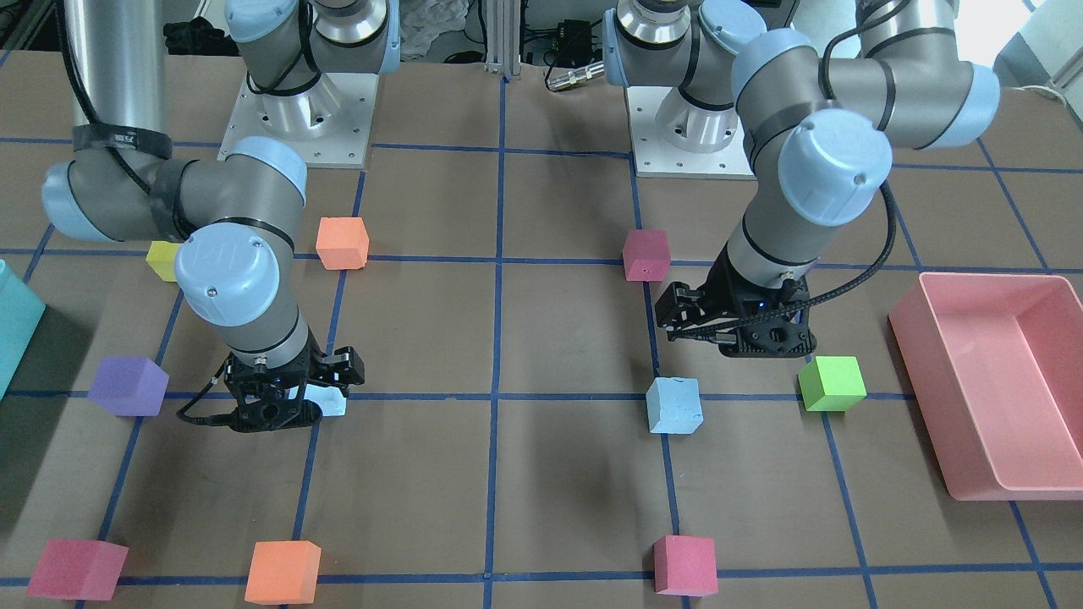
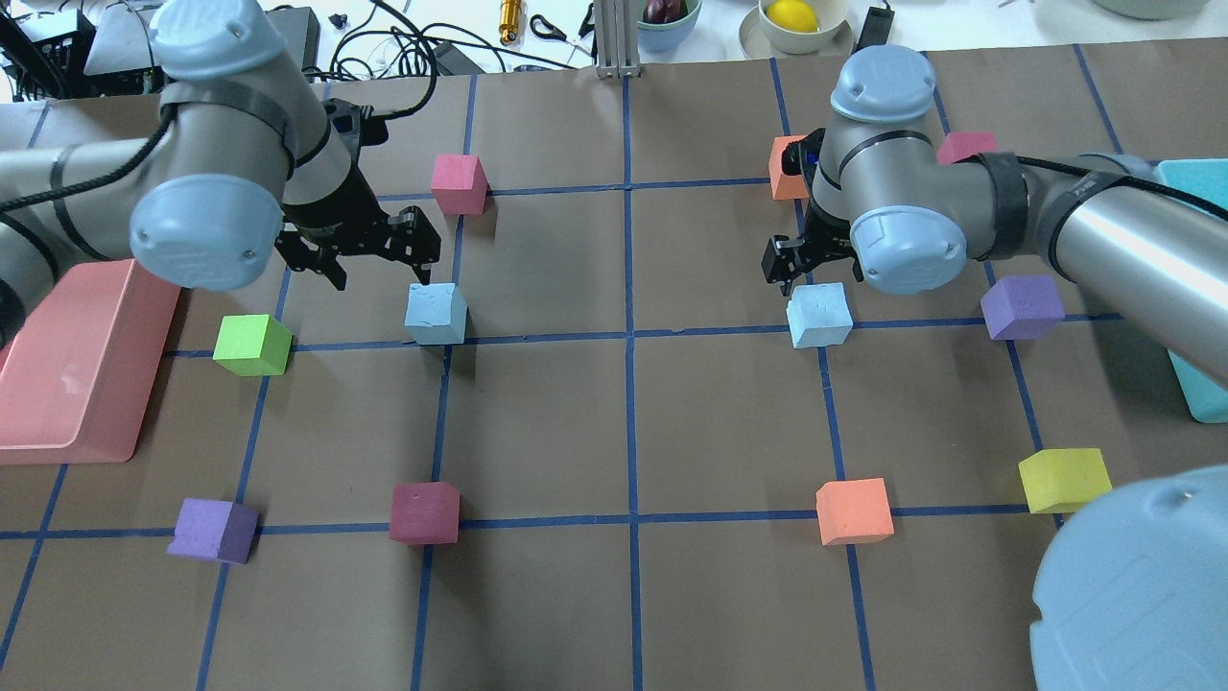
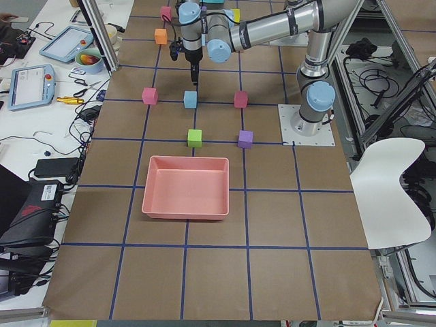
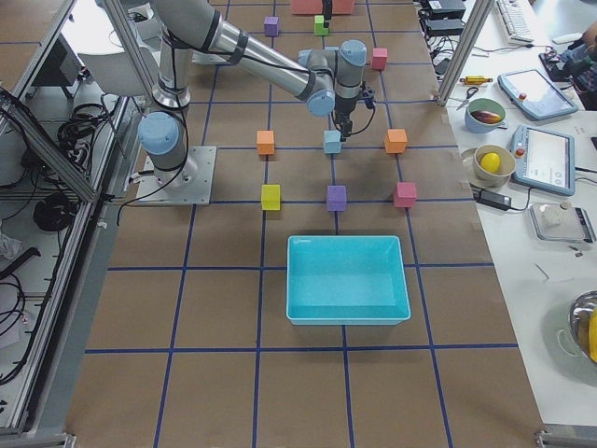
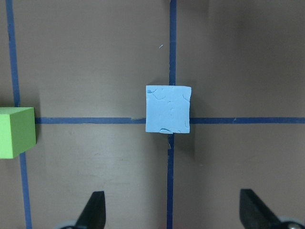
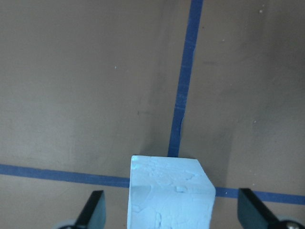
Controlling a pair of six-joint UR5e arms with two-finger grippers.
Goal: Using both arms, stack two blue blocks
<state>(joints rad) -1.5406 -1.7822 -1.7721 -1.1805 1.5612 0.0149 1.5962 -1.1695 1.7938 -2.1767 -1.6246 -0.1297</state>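
I can see creases and dents [image 5: 159,96] on the top of the pale blue block [image 1: 675,406], so it will squeeze inward between the fingers when I lift it.
One pale blue block [image 2: 436,313] sits on a tape crossing on the left half of the table; it also shows in the front view [image 1: 674,405]. My left gripper [image 2: 374,251] hovers open just beyond it, empty. In the left wrist view the block [image 5: 167,109] lies ahead of the spread fingers [image 5: 96,207]. The second blue block [image 2: 818,314] sits on the right half. My right gripper [image 2: 791,269] is low over it and open. In the right wrist view this block [image 6: 169,195] stands between the spread fingers [image 6: 95,210], apart from both.
A pink bin [image 2: 67,451] lies at the left edge and a teal bin [image 2: 1194,288] at the right edge. A green cube [image 2: 251,345] is left of the first block. A purple cube [image 2: 1023,307] and an orange cube [image 2: 782,173] are near the right gripper.
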